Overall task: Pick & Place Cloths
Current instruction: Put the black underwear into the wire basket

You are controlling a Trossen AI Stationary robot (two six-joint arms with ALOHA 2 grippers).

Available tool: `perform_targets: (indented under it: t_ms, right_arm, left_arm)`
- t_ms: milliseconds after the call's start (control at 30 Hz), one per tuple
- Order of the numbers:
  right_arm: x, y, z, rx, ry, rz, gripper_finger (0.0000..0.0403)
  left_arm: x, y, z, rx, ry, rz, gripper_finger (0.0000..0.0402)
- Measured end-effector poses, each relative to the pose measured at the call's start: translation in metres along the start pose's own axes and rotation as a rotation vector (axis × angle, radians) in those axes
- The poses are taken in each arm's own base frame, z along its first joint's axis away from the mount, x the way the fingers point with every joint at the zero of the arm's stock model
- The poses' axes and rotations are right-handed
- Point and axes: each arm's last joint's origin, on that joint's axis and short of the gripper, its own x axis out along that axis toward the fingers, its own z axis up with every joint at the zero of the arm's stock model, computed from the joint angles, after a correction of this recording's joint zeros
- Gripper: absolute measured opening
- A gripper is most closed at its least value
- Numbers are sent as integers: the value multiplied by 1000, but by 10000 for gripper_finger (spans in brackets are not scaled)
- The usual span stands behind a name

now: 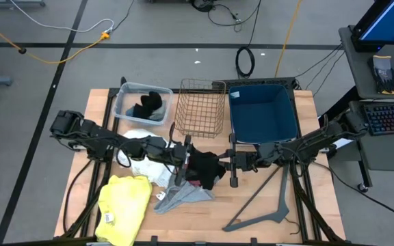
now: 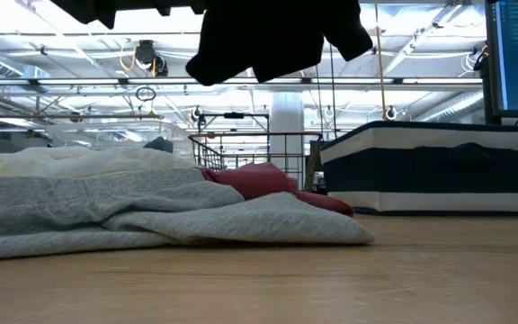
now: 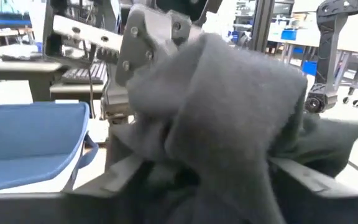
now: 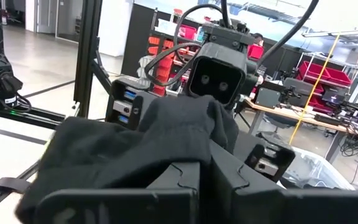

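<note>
Next, my left gripper needs to close on the black cloth [image 1: 206,166] before my right gripper lets go and moves away, because only my right gripper is holding the cloth and my left gripper's fingers are still open around it.
A black cloth [image 1: 206,169] hangs in the air between my two grippers above the table's middle; in the low view the black cloth [image 2: 268,36] dangles at the top. My left gripper [image 1: 186,157] reaches it from the left and my right gripper [image 1: 228,164] from the right. Only my right gripper is shut on it. Below lie a grey cloth [image 1: 183,197], a maroon cloth [image 2: 259,180], a white cloth [image 1: 142,162] and a yellow cloth [image 1: 124,205], all flat on the tabletop. My left gripper has a thick bunch of the black cloth's left side [image 3: 229,143] between its two open fingers, coming level from the table's left. The bunch spills over the fingers and hides the pads. My right gripper pinches the cloth's right side [image 4: 166,143] from the table's right, level. Folds drape over its fingers [image 4: 185,186]. The cloth is lifted clear.
A clear plastic tub [image 1: 125,102] with dark pieces, a wire basket [image 1: 200,109] and a blue bin [image 1: 263,113] stand along the far edge. A grey clothes hanger [image 1: 282,210] lies near the right front. Bare wood shows at the front middle.
</note>
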Motion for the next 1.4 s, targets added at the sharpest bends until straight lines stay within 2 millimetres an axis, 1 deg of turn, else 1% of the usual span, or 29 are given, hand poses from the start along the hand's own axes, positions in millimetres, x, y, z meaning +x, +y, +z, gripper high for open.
perform_targets:
  t_ms: [67, 167, 267, 300, 467, 633, 833, 1067, 1267, 1400]
  right_arm:
    - [0, 1, 0, 1, -1, 4, 1]
    - [-1, 4, 0, -1, 4, 14, 3]
    - [-2, 6, 0, 33, 8, 25, 13]
    - [-2, 7, 0, 39, 15, 29, 19]
    - [-5, 16, -4, 35, 64, 68, 60]
    - [-8, 24, -7, 83, 120, 101, 102]
    - [-14, 36, -9, 74, 167, 151, 135]
    - [-21, 51, -11, 52, 207, 212, 151]
    - [-28, 63, -12, 30, 241, 267, 151]
    - [-35, 73, -13, 11, 269, 311, 148]
  left_arm:
    - [0, 0, 2, 15, -9, 0, 195]
    - [0, 0, 2, 38, -6, -1, 113]
    - [0, 0, 2, 67, -7, -6, 29]
    - [0, 0, 2, 74, -4, -10, 16]
    - [0, 3, -1, 69, 21, -15, 9]
    - [0, 10, -4, 59, 52, 7, 5]
    - [-1, 20, -4, 36, 64, 39, 3]
    - [-2, 28, -5, 13, 72, 66, 2]
    - [-3, 35, -2, 12, 64, 96, 1]
    - [1, 39, 10, 41, 46, 120, 1]
